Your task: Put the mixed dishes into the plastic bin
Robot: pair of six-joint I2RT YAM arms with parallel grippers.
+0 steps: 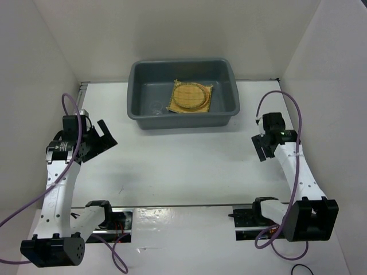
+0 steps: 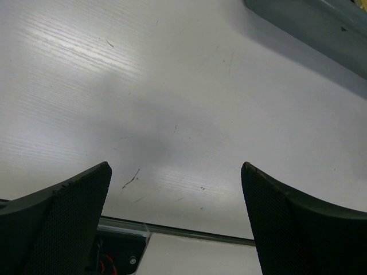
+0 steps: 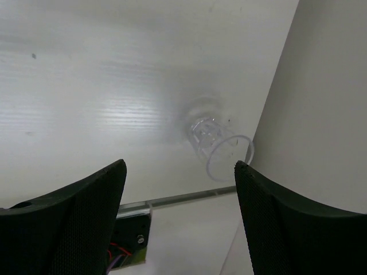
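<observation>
The clear glass is upright, its rim [image 3: 230,157] open to my right gripper's spread fingers, so I should keep going down until they straddle its side [image 3: 203,150], then close them.
The dark grey plastic bin [image 1: 137,109] stands at the back centre; its corner shows in the left wrist view [image 2: 321,23]. In it lies the square yellow slatted mat [image 1: 172,106] with a round yellow dark-rimmed woven disc [image 1: 189,96] on top. A faint clear glass [image 1: 155,107] seems to lie beside the mat in the bin. The orange-brown disc is not visible. Another clear glass [image 3: 221,146] stands on the table by the right wall, just beyond my right gripper [image 3: 179,163], which is open and empty. My left gripper [image 2: 175,166] is open and empty over bare table, left of the bin.
White walls enclose the table on the left, back and right; the right wall [image 3: 321,86] is close to the glass. A metal rail [image 1: 183,205] runs along the near edge by the arm bases. My left gripper [image 1: 106,137] and right gripper [image 1: 261,146] hover at mid-table.
</observation>
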